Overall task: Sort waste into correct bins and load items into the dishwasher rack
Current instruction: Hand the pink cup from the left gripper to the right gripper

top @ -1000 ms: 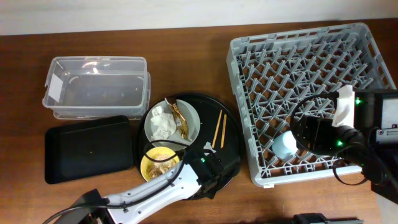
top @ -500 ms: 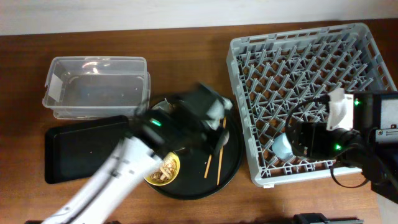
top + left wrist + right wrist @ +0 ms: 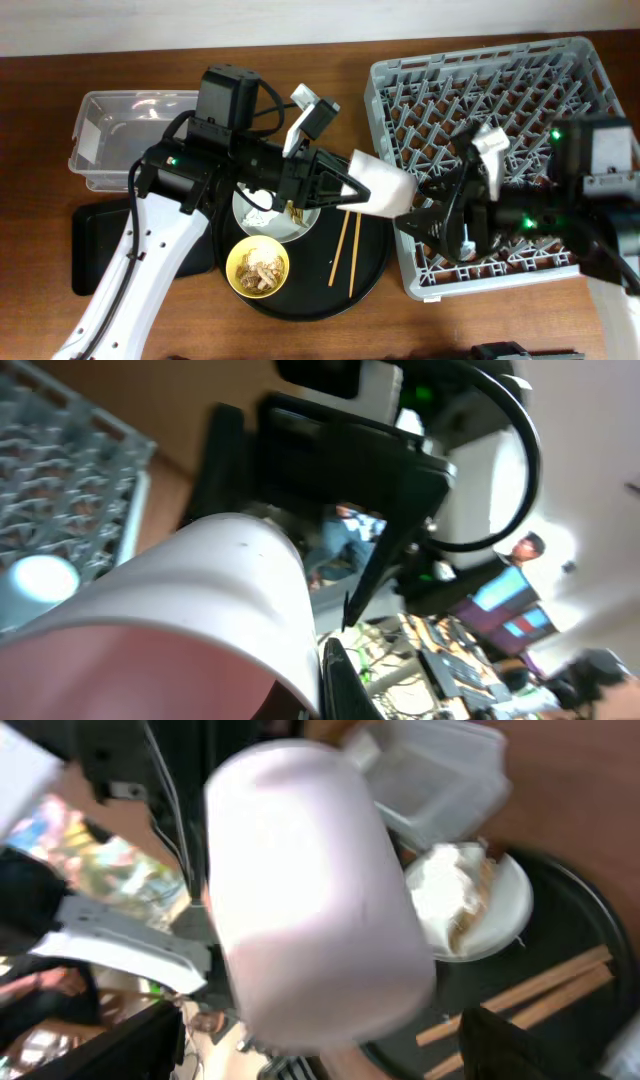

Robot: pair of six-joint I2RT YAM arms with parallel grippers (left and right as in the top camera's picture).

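My left gripper is holding the pink cup's rim [image 3: 354, 176] outside the rack. Next, my right gripper grabs the cup by its base [image 3: 406, 194] and puts it inside the rack with the cup's opening down.
My left gripper [image 3: 362, 188] is shut on the small pink cup [image 3: 385, 190] and holds it sideways in the air over the right edge of the round black tray. The cup takes up the lower left of the left wrist view [image 3: 180, 610] and the middle of the right wrist view [image 3: 310, 890]. My right gripper [image 3: 425, 212] is open, pointing left, just right of the cup at the dishwasher rack's [image 3: 520, 90] left edge. The grey plate [image 3: 262, 212] holds white tissue [image 3: 258, 198] and a gold wrapper. The yellow bowl [image 3: 258, 266] holds food scraps. Two chopsticks [image 3: 346, 247] lie on the tray. A blue cup [image 3: 38, 580] sits in the rack.
The clear tub [image 3: 115, 150] stands at the back left, the shallow black tray [image 3: 88, 255] in front of it, partly under my left arm. The large round black tray [image 3: 370, 262] carries plate, bowl and chopsticks. My right arm covers the rack's front half.
My left arm swung up from the round tray's front edge and now holds the pink cup out to the right. My right gripper moved left from over the rack toward the cup.
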